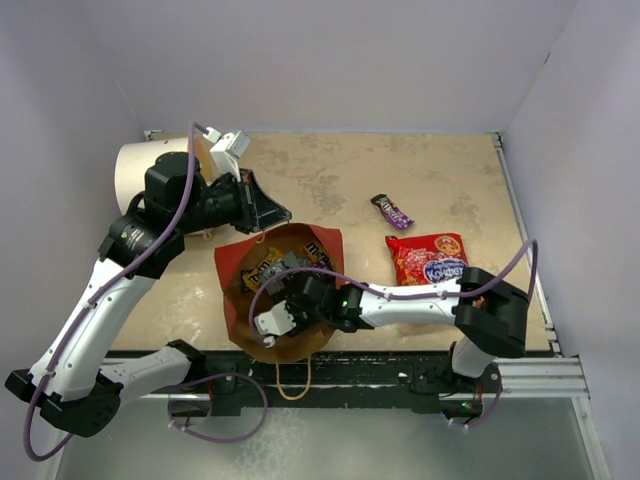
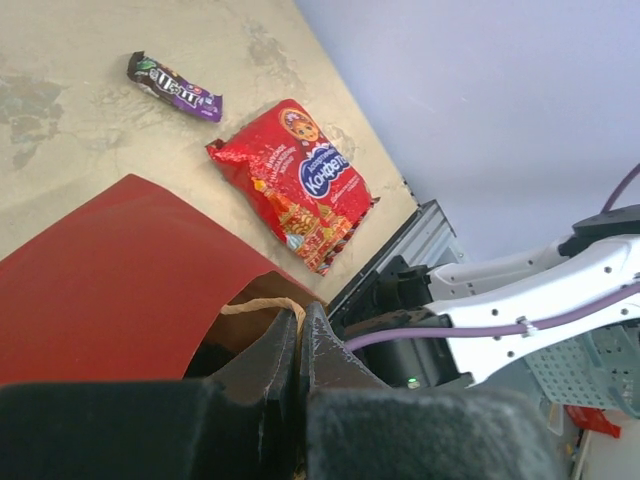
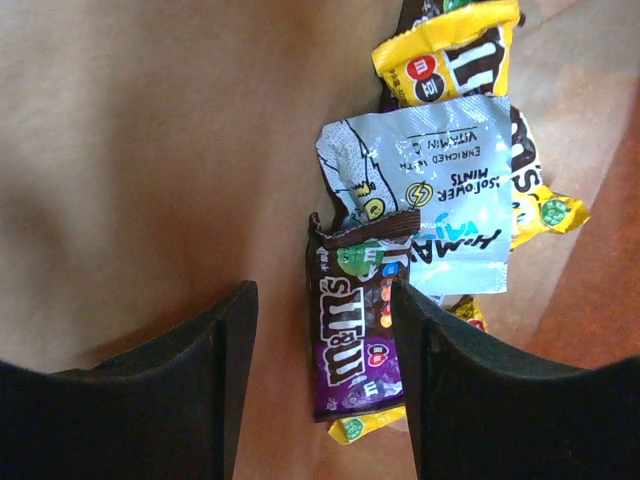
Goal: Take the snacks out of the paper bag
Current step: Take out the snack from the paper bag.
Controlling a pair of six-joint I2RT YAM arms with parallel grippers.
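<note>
My right gripper should keep reaching in, as the purple-brown candy packet (image 3: 360,290) lies with its narrow width between my open fingers, until they are on both sides of its middle (image 3: 358,325), and then close.
The paper bag (image 1: 232,275), red outside and brown inside, lies on the table with its mouth held up. My left gripper (image 1: 268,216) (image 2: 300,312) is shut on the bag's tan cord handle (image 2: 255,305) at the rim. My right gripper (image 1: 290,292) (image 3: 322,295) reaches inside the bag (image 3: 150,150), open, its fingers straddling a purple-brown candy packet (image 3: 355,340) without closing on it. A silvery wrapper (image 3: 440,200) and yellow packets (image 3: 450,55) lie just beyond it. Outside the bag lie the large red packet (image 1: 428,258) (image 2: 295,180) and a purple packet (image 1: 391,211) (image 2: 175,88).
A white cylinder (image 1: 140,170) stands at the back left behind the left arm. The bag's second cord handle (image 1: 293,385) hangs over the table's near edge. Purple walls close in the table on three sides.
</note>
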